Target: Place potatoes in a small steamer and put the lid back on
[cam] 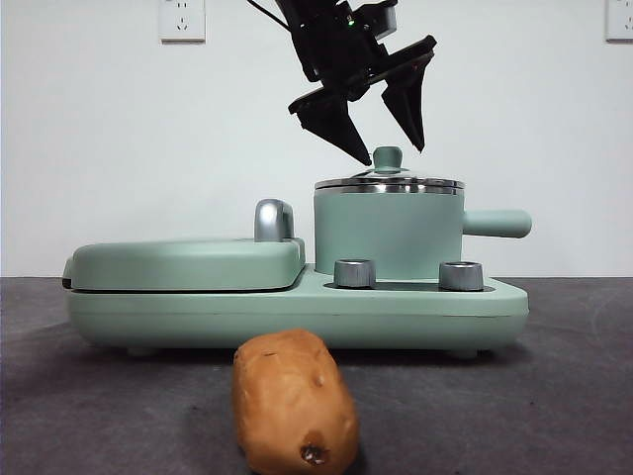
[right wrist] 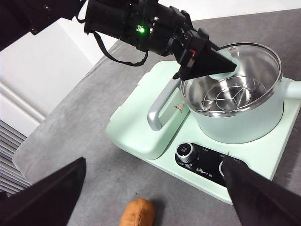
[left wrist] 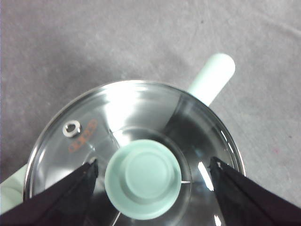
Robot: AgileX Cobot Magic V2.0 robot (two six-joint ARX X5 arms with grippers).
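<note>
My gripper will lift the knob, and the glass lid (cam: 390,179) should come off in one piece and leave the steamer in its place, because a thin seam (cam: 346,186) runs along the steel rim.
The potato (cam: 294,404) lies on the dark table in front of the appliance, dark spot toward the camera; it also shows in the right wrist view as the potato (right wrist: 138,213). The small steamer (cam: 389,236) stands on the right half of the mint-green base, with the glass lid (left wrist: 131,108) seated on its steel rim. My left gripper (cam: 393,150) hangs open just above the lid, its jaws on either side of the green knob (left wrist: 143,179) without touching it. My right gripper (right wrist: 154,164) is open and empty, held high over the table near the potato.
The steamer's stubby handle (cam: 497,224) points right. A flat griddle cover (cam: 188,262) with a chrome handle (cam: 273,220) fills the left half of the base (cam: 297,309). Two dials (cam: 355,273) (cam: 461,275) sit at the front. A white wall is behind.
</note>
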